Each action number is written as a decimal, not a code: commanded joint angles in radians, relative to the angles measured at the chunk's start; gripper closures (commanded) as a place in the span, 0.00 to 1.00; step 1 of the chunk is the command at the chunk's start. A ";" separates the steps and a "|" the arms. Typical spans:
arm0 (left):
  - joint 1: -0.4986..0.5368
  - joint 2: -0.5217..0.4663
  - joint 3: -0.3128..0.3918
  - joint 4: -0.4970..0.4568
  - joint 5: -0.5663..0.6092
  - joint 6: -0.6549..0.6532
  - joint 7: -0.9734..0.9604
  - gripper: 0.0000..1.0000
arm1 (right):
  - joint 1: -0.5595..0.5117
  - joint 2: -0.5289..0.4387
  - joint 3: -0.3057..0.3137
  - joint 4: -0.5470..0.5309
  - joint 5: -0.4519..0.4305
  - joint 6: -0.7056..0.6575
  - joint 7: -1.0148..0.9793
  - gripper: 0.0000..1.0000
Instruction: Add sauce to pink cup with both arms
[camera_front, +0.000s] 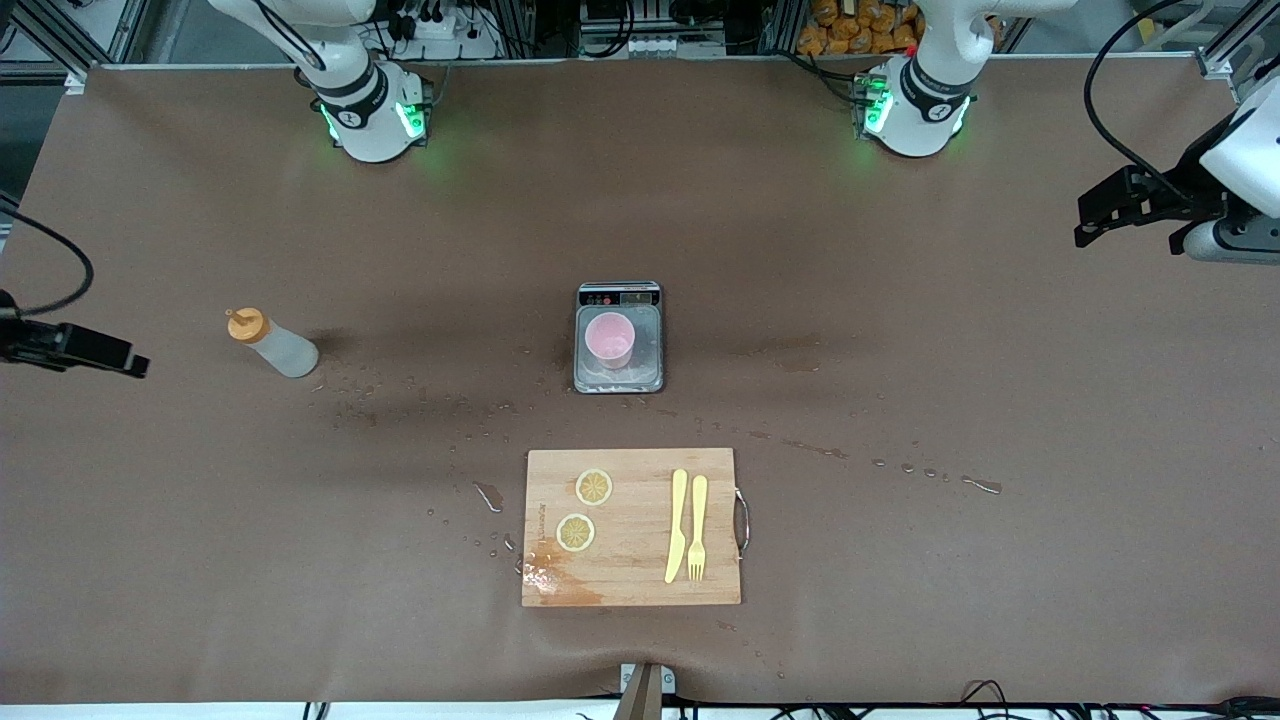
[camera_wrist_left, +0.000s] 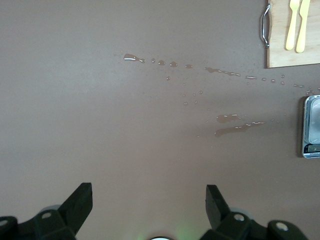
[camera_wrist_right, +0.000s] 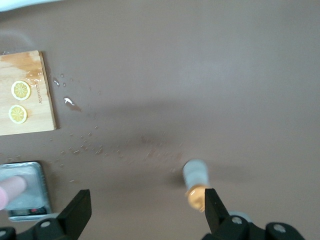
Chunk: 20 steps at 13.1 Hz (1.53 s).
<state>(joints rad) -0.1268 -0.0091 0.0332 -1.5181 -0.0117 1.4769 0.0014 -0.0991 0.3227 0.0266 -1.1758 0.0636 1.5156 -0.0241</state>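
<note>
The sauce bottle's orange cap (camera_wrist_right: 197, 197) is in line with one finger of my right gripper. I should therefore move back and turn my right gripper until its opening faces the sauce bottle.
The sauce bottle (camera_front: 277, 345), whitish with an orange cap, stands upright on the brown table toward the right arm's end. The pink cup (camera_front: 609, 339) stands on a small scale (camera_front: 650, 352) at the table's middle. My right gripper (camera_front: 135, 362) is open and empty over the table's end, beside the bottle and apart from it. In the right wrist view the bottle (camera_wrist_right: 196, 176) shows close by one finger of this gripper (camera_wrist_right: 145, 200), and the cup (camera_wrist_right: 11, 189) shows at the edge. My left gripper (camera_front: 1090, 225) is open and empty over the other end (camera_wrist_left: 148, 195).
A wooden cutting board (camera_front: 640, 520) lies nearer the front camera than the scale. It bears two lemon slices (camera_front: 593, 487), a yellow knife (camera_front: 677, 525) and a fork (camera_front: 697, 527). Wet spots (camera_front: 800, 448) are scattered around the scale and the board.
</note>
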 joint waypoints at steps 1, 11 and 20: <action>0.006 -0.009 -0.001 0.004 -0.014 -0.012 0.000 0.00 | -0.013 -0.172 -0.008 -0.250 -0.031 0.200 -0.143 0.00; 0.004 -0.008 -0.004 0.004 -0.013 -0.010 -0.001 0.00 | 0.021 -0.344 -0.008 -0.522 -0.084 0.333 -0.175 0.00; -0.005 0.003 -0.036 -0.001 -0.004 -0.023 -0.038 0.00 | 0.013 -0.340 -0.008 -0.518 -0.084 0.345 -0.169 0.00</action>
<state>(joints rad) -0.1325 -0.0080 0.0064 -1.5213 -0.0117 1.4672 -0.0220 -0.0826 0.0042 0.0170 -1.6710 -0.0031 1.8569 -0.2198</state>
